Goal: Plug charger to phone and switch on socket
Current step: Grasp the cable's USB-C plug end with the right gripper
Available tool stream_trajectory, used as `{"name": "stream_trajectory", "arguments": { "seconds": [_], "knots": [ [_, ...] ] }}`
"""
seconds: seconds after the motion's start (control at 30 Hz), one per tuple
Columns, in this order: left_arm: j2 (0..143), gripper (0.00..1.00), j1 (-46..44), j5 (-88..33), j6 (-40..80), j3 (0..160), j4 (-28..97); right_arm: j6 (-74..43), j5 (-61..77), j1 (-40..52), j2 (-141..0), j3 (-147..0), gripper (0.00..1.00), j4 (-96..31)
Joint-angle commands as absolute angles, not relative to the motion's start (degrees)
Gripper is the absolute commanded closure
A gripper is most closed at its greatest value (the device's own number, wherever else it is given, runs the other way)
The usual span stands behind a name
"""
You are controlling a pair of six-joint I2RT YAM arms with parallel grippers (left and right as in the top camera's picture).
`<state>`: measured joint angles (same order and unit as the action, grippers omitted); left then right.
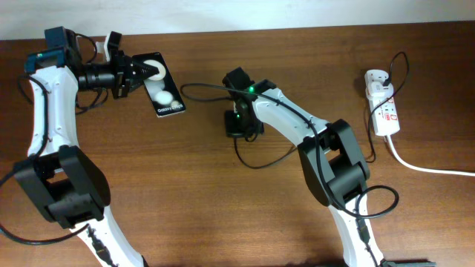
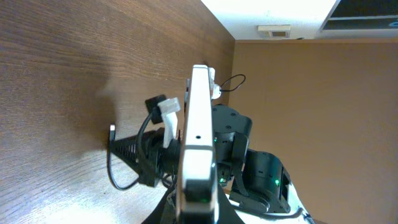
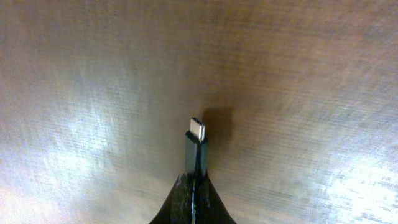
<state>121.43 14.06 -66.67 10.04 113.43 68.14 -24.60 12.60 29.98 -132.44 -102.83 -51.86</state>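
Note:
Next, my right gripper lifts the connector point(image 3: 197, 129) and turns sideways to bring it to the phone's lettered edge point(image 1: 171, 113), since the gripper's fingers still point down at the wood.
The black phone point(image 1: 165, 90) with two white round blobs is held up at the back left, and my left gripper point(image 1: 136, 76) is shut on its left end. In the left wrist view the phone point(image 2: 198, 134) shows edge-on between the fingers. My right gripper point(image 1: 236, 124), at the table's middle, is shut on the charger's black connector point(image 3: 196, 149), whose metal tip points down close above the wood. The thin black charger cable point(image 1: 204, 87) runs beneath the right arm to the socket strip. The white socket strip point(image 1: 384, 108) lies at the back right with a white plug head point(image 1: 377, 83) at its far end.
The strip's thick white cord point(image 1: 427, 167) runs off the right edge. The cable loops on the wood in front of the right gripper point(image 1: 260, 162). The right arm's base point(image 1: 392, 264) stands front right, the left arm's base point(image 1: 63, 185) front left.

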Motion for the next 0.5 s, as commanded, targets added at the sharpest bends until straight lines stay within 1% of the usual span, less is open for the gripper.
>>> {"name": "stream_trajectory", "arguments": {
  "seconds": [0.0, 0.1, 0.23, 0.33, 0.47],
  "knots": [
    [121.3, 1.00, 14.3, -69.3, 8.8, 113.6, 68.3, -15.1, 8.6, 29.2, -135.0, -102.0, 0.96, -58.6],
    [121.3, 1.00, 14.3, -69.2, 6.7, 113.6, 69.2, -15.1, 1.1, 29.3, -135.0, -102.0, 0.96, -64.2],
    [121.3, 1.00, 14.3, -69.2, 5.7, 113.6, 70.2, -18.6, -3.6, 29.2, -135.0, -102.0, 0.96, -67.3],
    [121.3, 1.00, 14.3, -69.2, 5.7, 113.6, 70.2, -20.7, -3.0, 29.2, -135.0, -101.9, 0.96, -66.7],
    [121.3, 1.00, 14.3, -69.2, 5.7, 113.6, 70.2, -20.9, 1.6, 29.3, -135.2, -101.6, 0.96, -63.6]
  ]
}}
